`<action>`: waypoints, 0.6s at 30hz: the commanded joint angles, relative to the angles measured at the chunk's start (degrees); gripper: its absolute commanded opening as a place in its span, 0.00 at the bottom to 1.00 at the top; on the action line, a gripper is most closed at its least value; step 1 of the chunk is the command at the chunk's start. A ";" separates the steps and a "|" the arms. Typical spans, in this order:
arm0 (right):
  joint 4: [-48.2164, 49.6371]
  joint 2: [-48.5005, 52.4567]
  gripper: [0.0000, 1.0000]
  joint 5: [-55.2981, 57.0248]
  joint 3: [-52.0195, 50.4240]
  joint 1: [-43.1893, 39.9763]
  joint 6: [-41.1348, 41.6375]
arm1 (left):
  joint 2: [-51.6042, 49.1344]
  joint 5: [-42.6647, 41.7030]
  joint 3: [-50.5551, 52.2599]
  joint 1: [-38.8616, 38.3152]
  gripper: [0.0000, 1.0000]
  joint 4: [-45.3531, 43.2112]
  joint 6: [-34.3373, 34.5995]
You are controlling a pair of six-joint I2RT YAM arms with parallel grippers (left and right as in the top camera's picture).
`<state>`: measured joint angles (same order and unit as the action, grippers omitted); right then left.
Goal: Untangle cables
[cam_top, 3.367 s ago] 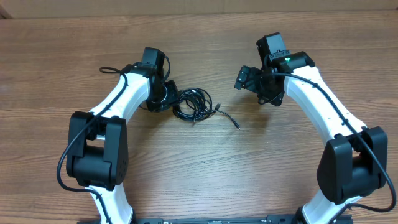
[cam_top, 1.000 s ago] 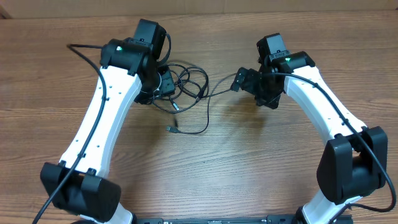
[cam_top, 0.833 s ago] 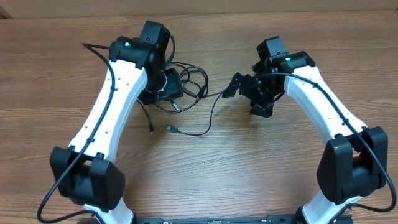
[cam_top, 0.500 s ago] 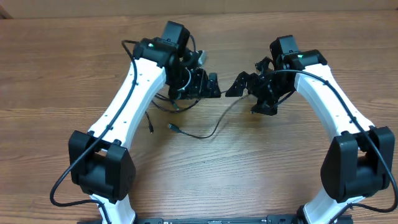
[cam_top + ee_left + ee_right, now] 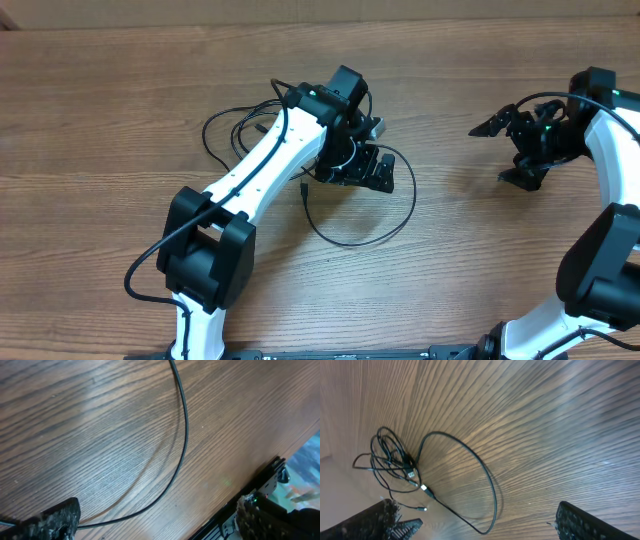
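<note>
The cable (image 5: 186, 435) has a smooth curve and its shadow (image 5: 146, 468) lies apart from it on the wood, so it will bend over into a springy arch when the robot lifts it.
The cables lie loose on the wooden table. One strand makes a wide loop (image 5: 352, 243) just below my left gripper (image 5: 366, 170), and thinner loops spread out to the left of that arm. In the left wrist view a single cable (image 5: 185, 430) curves across the wood and runs toward the left finger; the left gripper (image 5: 157, 526) is open and holds nothing. In the right wrist view I see the small tangled bundle (image 5: 400, 462) with plugs and the big loop (image 5: 490, 485). My right gripper (image 5: 503, 153) is open, far to the right and well away from the cables.
The brown wooden table (image 5: 120, 200) runs across the whole view, with a pale wall edge along the top. The base of the rig (image 5: 260, 487) shows at the table edge in the left wrist view.
My left gripper has opened, let go of the cable and swung right over the wide loop. My right arm has pulled far to the right, empty. The cable has dropped into a wide loop.
</note>
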<state>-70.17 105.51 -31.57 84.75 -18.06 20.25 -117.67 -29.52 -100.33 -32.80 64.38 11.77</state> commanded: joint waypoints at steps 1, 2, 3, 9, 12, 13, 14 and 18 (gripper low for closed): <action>-0.02 0.04 1.00 0.02 0.79 -2.36 -0.63 | -0.20 6.56 0.59 -4.26 1.00 -0.59 -1.57; -0.02 0.04 1.00 0.02 0.79 -2.49 -0.63 | -0.20 8.59 0.61 -5.44 1.00 -0.57 -1.60; 0.00 0.04 1.00 0.02 0.79 -2.49 -0.63 | -0.20 10.67 0.76 -6.86 1.00 -0.74 -1.53; 1.73 0.04 1.00 0.02 0.79 -2.47 -0.63 | -1.44 13.46 3.61 -12.83 0.97 -6.16 -0.55; 5.31 0.04 1.00 0.02 0.79 -2.47 -0.63 | -4.92 13.11 3.61 -13.42 0.81 -6.60 -0.39; 6.14 0.04 1.00 0.02 0.79 -2.47 -0.63 | -5.40 12.66 3.61 -13.44 0.75 -6.64 -0.37; 7.37 0.04 1.00 0.02 0.79 -2.47 -0.61 | -5.70 11.43 3.61 -13.44 0.73 -6.86 -0.39; 11.04 0.04 1.00 0.02 0.79 -2.47 -0.63 | -6.75 8.94 3.67 -14.34 0.74 -6.60 -0.48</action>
<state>-60.45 105.51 -31.48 84.75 -20.53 19.84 -123.46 -18.15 -97.10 -45.80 57.43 11.77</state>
